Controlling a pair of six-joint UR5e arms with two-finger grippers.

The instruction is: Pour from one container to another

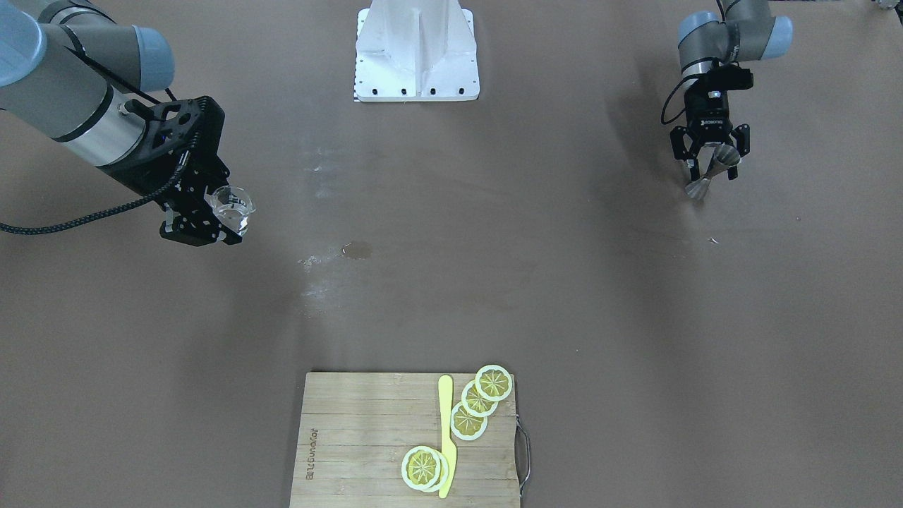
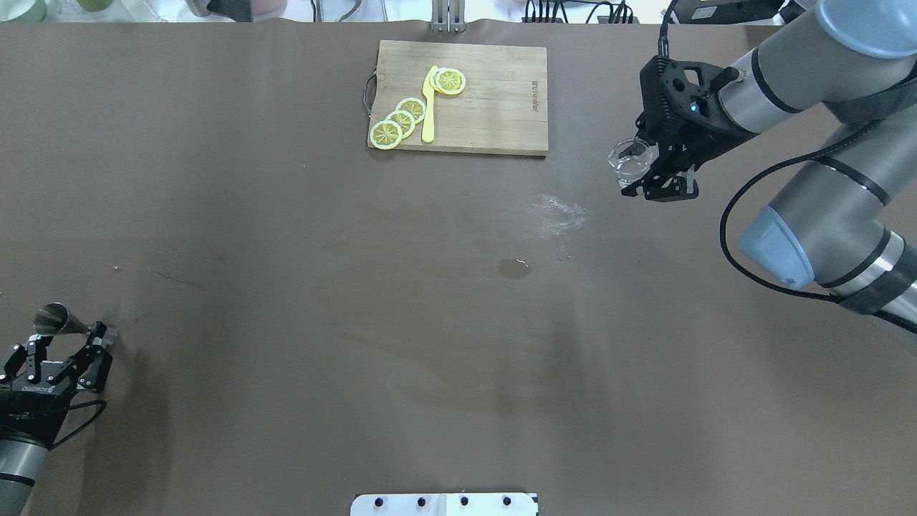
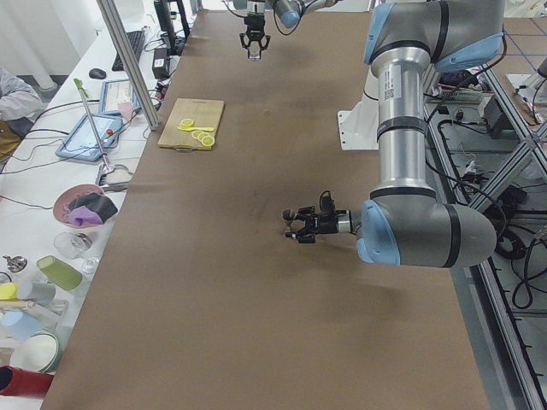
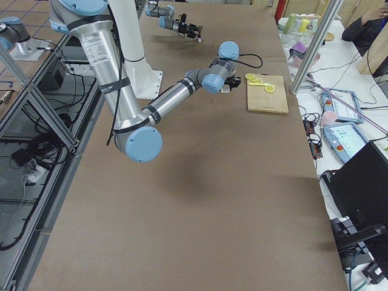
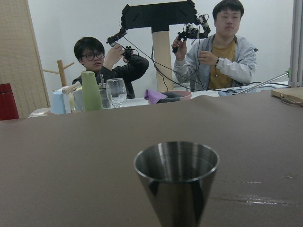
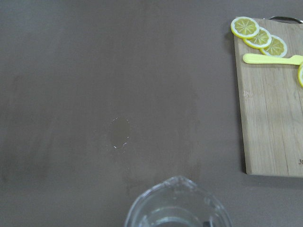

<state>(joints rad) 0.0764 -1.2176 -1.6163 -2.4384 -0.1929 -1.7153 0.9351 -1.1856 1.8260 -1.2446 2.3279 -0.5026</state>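
Observation:
I expect clear water to run from the clear glass tumbler (image 1: 231, 209) into the jigger when I pour, because a small wet spot (image 1: 356, 250) marks the middle of the table.
The small steel jigger (image 2: 71, 326) stands upright on the brown table on its left side, well in from the edges. My left gripper (image 2: 66, 345) lies low and level around it, open, a finger on either side of its waist. The jigger's (image 5: 176, 179) upper cone shows at the bottom middle of the left wrist view. On the other side of the table my right gripper (image 2: 645, 172) is raised above the surface and shut on the clear glass tumbler (image 2: 632, 158). The tumbler's rim (image 6: 177, 205) shows at the bottom of the right wrist view. From the front, the jigger (image 1: 709, 173) is at right and the tumbler (image 1: 233, 203) at left.
A wooden cutting board (image 2: 494, 107) with lemon slices (image 2: 400, 122) and a yellow knife (image 2: 429, 104) lies at the far edge. A small wet spot (image 2: 514, 267) marks the table's middle. The white robot base (image 1: 416, 49) stands between the arms. People and cups (image 5: 90, 92) are beyond the far edge.

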